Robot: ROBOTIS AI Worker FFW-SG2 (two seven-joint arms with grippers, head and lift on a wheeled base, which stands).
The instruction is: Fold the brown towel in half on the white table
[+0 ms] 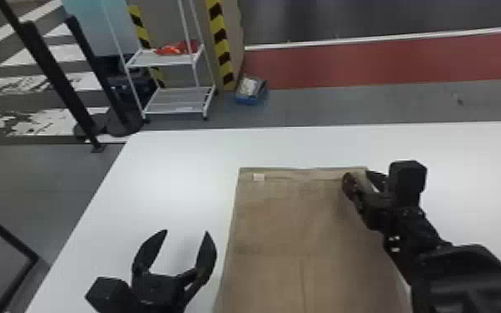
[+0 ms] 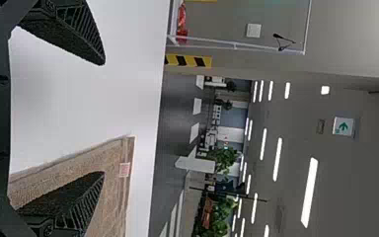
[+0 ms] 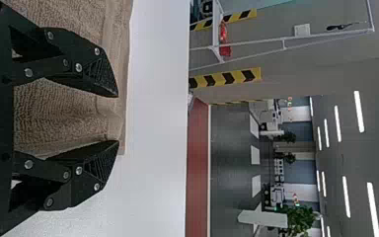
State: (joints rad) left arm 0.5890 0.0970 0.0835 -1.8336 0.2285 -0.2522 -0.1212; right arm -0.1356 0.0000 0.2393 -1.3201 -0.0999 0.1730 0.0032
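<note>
My gripper will carry the thin brown towel [image 1: 291, 218], and the towel's lifted edge will hang limp and drape over the rest, because soft creases [image 1: 303, 281] run across the towel.
The brown towel [image 1: 279, 224] lies spread on the white table [image 1: 170, 166], a small pale label near its far left corner. Over its far right corner, my right gripper [image 1: 358, 175] stands open, its fingers on either side of slightly raised cloth. The right wrist view has that gripper [image 3: 117, 118] with the ridged towel [image 3: 54, 113] between its parted fingers. Left of the towel in the head view, my left gripper [image 1: 186, 232] is open above the table. In the left wrist view this gripper [image 2: 102, 118] has one finger in front of the towel [image 2: 113, 197] edge, nothing held.
Beyond the table's far edge stand a white wire rack [image 1: 179, 104] and a blue bin [image 1: 250, 93] on the floor. Dark posts [image 1: 54, 70] rise past the far left corner of the table.
</note>
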